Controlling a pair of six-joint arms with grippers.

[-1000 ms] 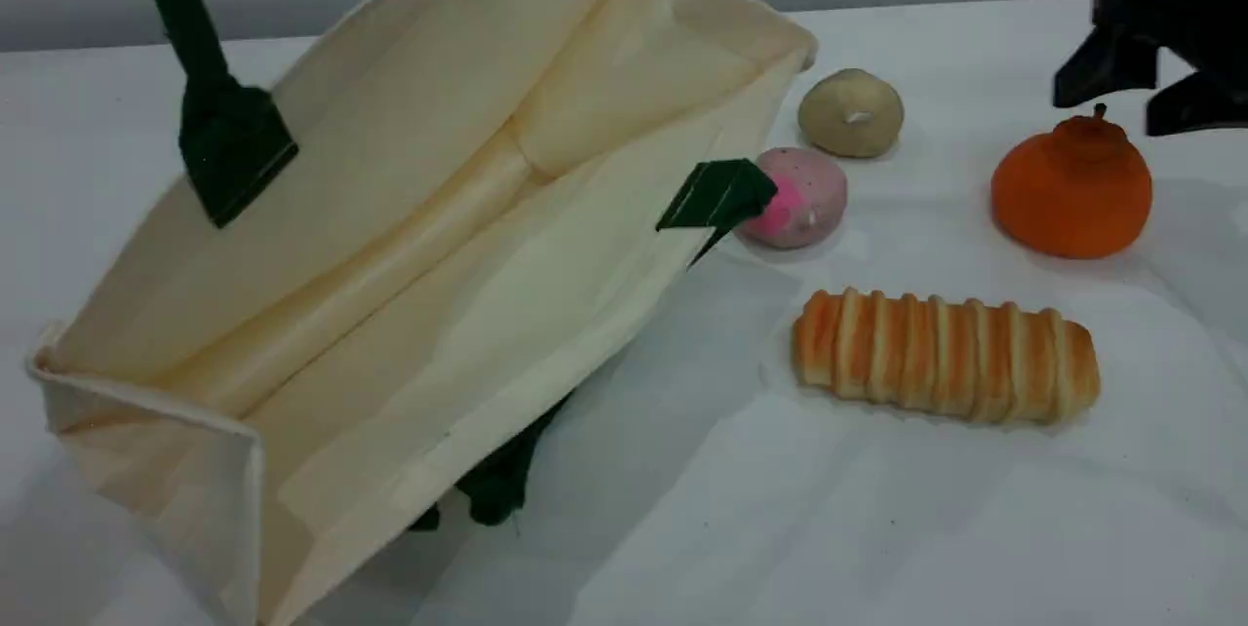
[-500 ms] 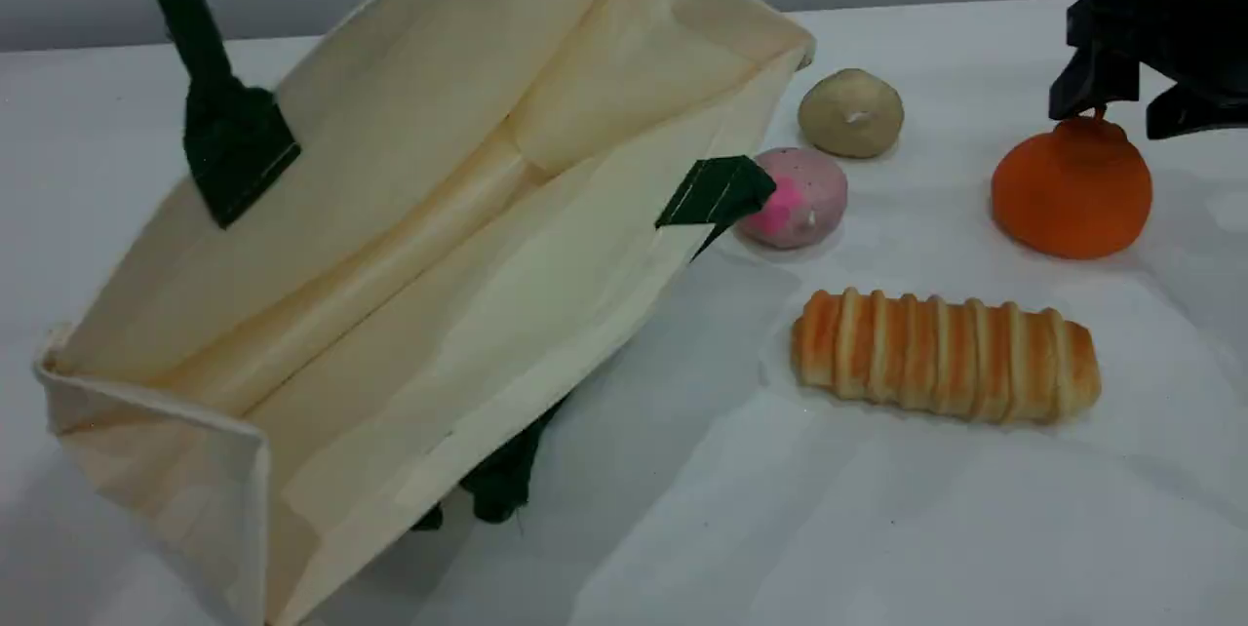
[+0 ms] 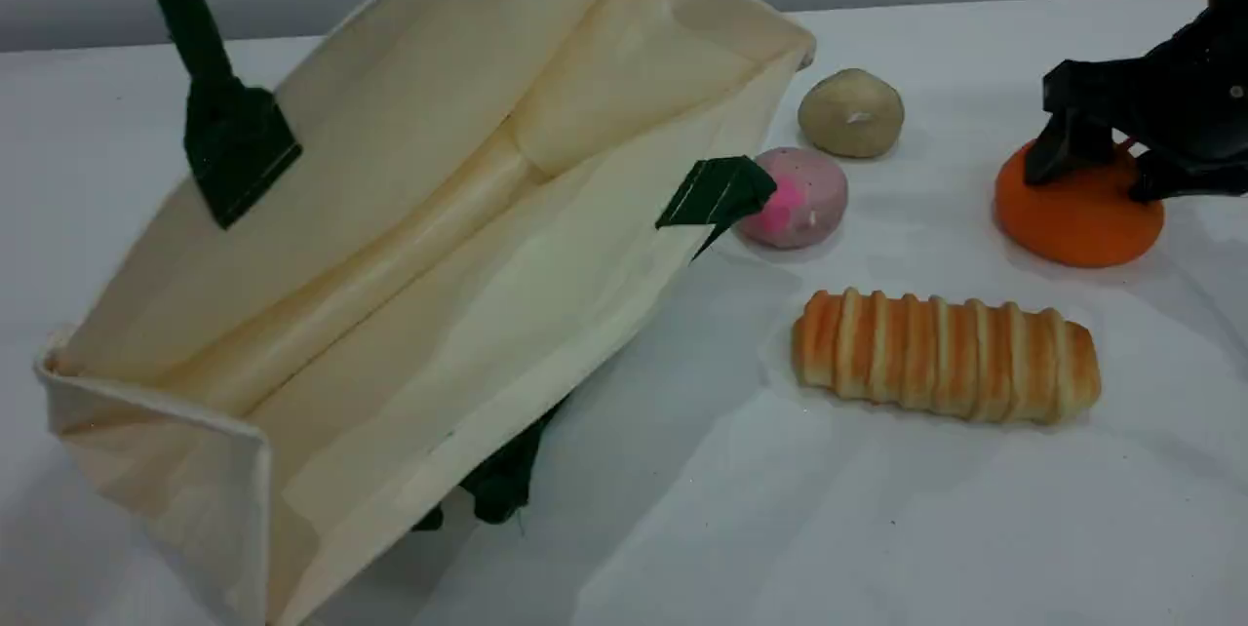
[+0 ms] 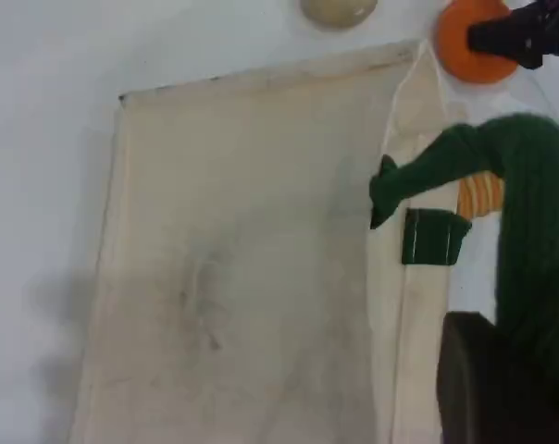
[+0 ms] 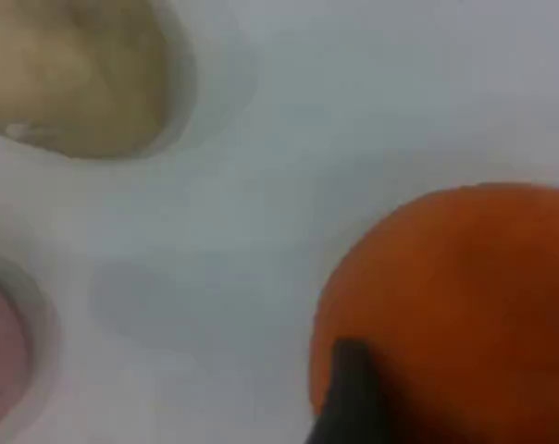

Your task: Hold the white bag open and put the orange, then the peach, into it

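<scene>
The white bag's slack near side [image 3: 515, 304] has the white bag's second handle [image 3: 509, 472] tucked under it, so that side will sag outward when the robot drops the orange in.
The white bag [image 3: 419, 216] lies tilted with its mouth wide open. One dark green rope handle [image 3: 180, 12] is pulled up past the top edge. In the left wrist view that handle [image 4: 529, 213] runs into my left gripper [image 4: 497, 379], which is shut on it. The orange [image 3: 1077, 216] sits at the right on the table. My right gripper [image 3: 1111, 163] is open, and its fingers straddle the top of the orange and press on it. Up close, one fingertip [image 5: 354, 398] lies against the orange [image 5: 465, 296]. The peach [image 3: 804, 202] rests beside the bag's green tab [image 3: 717, 197].
A beige-tan ball [image 3: 851, 112] sits behind the peach. A striped bread loaf [image 3: 946, 356] lies in front of the orange. The table is covered with a white cloth [image 3: 780, 509]. The bag's second handle [image 3: 497, 485] is tucked under its near side.
My right gripper has come down from above the orange, and its fingers now sit around the orange's top. The bag, the peach and the other items have stayed put.
</scene>
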